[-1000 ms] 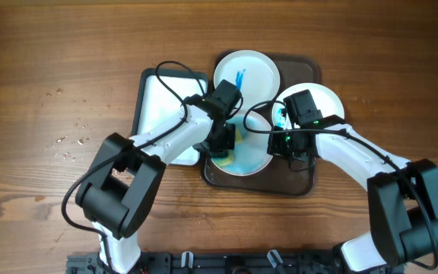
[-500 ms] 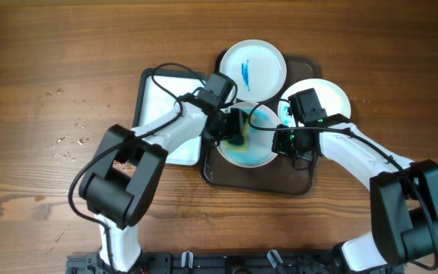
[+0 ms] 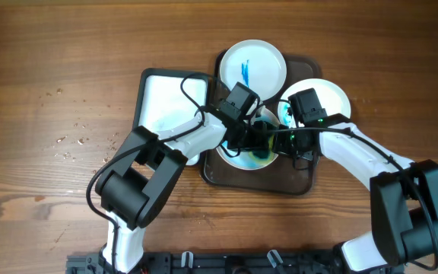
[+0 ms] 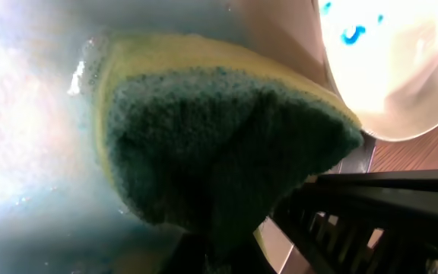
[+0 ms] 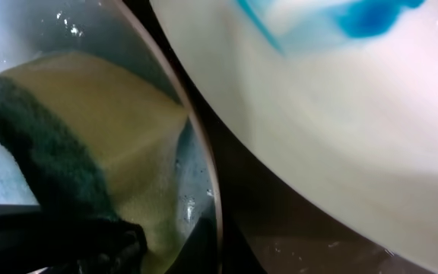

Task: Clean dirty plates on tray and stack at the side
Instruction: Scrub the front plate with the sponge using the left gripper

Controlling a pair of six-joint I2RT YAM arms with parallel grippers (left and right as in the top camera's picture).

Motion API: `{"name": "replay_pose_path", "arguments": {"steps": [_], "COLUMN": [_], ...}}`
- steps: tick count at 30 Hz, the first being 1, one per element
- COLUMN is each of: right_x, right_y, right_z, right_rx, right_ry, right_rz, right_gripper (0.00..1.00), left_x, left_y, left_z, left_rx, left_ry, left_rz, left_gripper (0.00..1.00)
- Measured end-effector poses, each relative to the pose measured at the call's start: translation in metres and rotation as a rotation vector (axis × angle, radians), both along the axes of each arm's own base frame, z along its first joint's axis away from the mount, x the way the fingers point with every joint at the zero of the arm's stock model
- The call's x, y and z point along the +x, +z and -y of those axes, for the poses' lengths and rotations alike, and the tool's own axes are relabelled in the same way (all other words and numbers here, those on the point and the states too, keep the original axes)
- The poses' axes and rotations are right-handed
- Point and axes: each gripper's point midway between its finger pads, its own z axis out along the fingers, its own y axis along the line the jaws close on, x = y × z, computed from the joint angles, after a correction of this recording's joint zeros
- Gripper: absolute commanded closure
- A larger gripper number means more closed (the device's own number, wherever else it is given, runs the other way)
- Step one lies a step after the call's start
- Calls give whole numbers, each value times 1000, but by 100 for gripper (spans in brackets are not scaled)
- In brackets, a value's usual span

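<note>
The sponge is touching the front plate's rim point(image 5: 191, 122) next to my right gripper. My left gripper should wipe the sponge back over the teal smear point(image 3: 233, 157) toward the tub.
Three white plates lie on the dark tray point(image 3: 281, 181). The far plate point(image 3: 252, 70) has a blue streak, and the right plate point(image 3: 327, 94) overhangs the tray's right rim. My left gripper point(image 3: 255, 140) is shut on a green and yellow sponge point(image 4: 226, 152), which presses flat on the teal-smeared middle plate point(image 3: 238, 157). My right gripper point(image 3: 286, 144) is shut on that plate's right rim point(image 5: 206, 164). The right wrist view shows the sponge point(image 5: 90, 152) inside the rim and the blue-smeared right plate point(image 5: 341, 99) beside it.
A white-lined rectangular tub point(image 3: 162, 103) stands against the tray's left side. Both arms cross over the tray's near half. Small crumbs point(image 3: 71, 141) lie on the wood at the left. Bare wood-grain tabletop point(image 3: 52, 61) surrounds the tray.
My left gripper has slid the sponge rightward across the middle plate, from its left side towards the right gripper. The right gripper has stayed on the rim.
</note>
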Motion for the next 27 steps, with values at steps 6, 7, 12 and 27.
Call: {"name": "replay_pose_path", "arguments": {"steps": [6,7,12,27], "right_x": [-2,-2,-2,-3], "right_y": [0,0,0,0], "right_z": [-3,-3,-3,-1], "right_rx": [4,4,4,-2], "right_ry": [20,22,22,22], "right_rz": [-1,-1,0,-5], "right_gripper": [96,96,96,96], "left_x": [-9,-9,11,38], "left_y": [-4,-4,-4,1], "left_z": [-31,-40,-93,-69], "left_rx": [122,159,341,162], "left_ry": [39,53,147,84], "left_rz": [-86,-91,-31,92], "left_gripper": [96,96,96,96]}}
